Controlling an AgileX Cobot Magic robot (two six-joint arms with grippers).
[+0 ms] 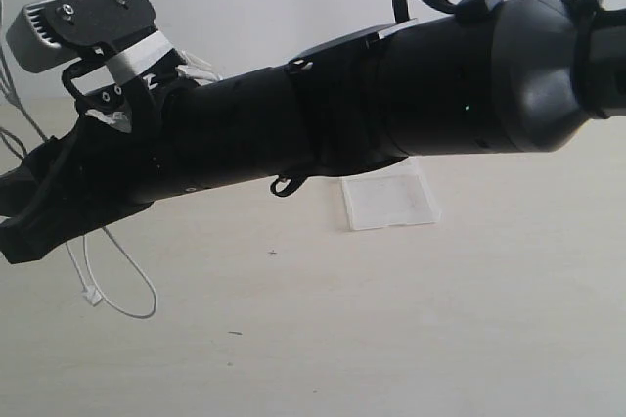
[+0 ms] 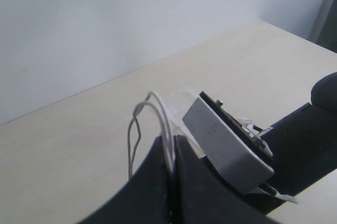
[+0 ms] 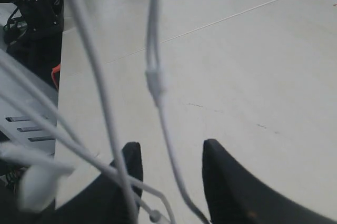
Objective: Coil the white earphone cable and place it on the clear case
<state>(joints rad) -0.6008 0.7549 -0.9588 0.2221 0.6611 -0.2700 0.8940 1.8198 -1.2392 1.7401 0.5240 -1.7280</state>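
Observation:
The earbud (image 3: 39, 187) hangs outside my right gripper's fingers, so next I spread them wider and close them on the earbud and the pieces of the cable (image 3: 167, 134) together.
The white earphone cable (image 1: 125, 292) hangs in loose loops over the table at the far left, a small piece (image 1: 95, 297) on one strand. My left gripper (image 2: 172, 140) is shut on a bundle of its strands (image 2: 167, 129), which arch up out of the jaws. It does not show in the exterior view. My right gripper (image 1: 15, 216) reaches across to the left and stands open (image 3: 172, 145). One strand with the inline piece (image 3: 154, 79) hangs between its fingers, unpinched. An earbud (image 3: 36, 183) dangles beside it. The clear case (image 1: 391, 202) lies flat mid-table, bare.
The right arm's thick black body (image 1: 391, 94) spans the exterior view above the table and hides part of it. Its grey wrist camera (image 2: 226, 148) sits close beside my left gripper. Dark equipment (image 3: 31, 8) stands past the table's edge. A wall backs the table.

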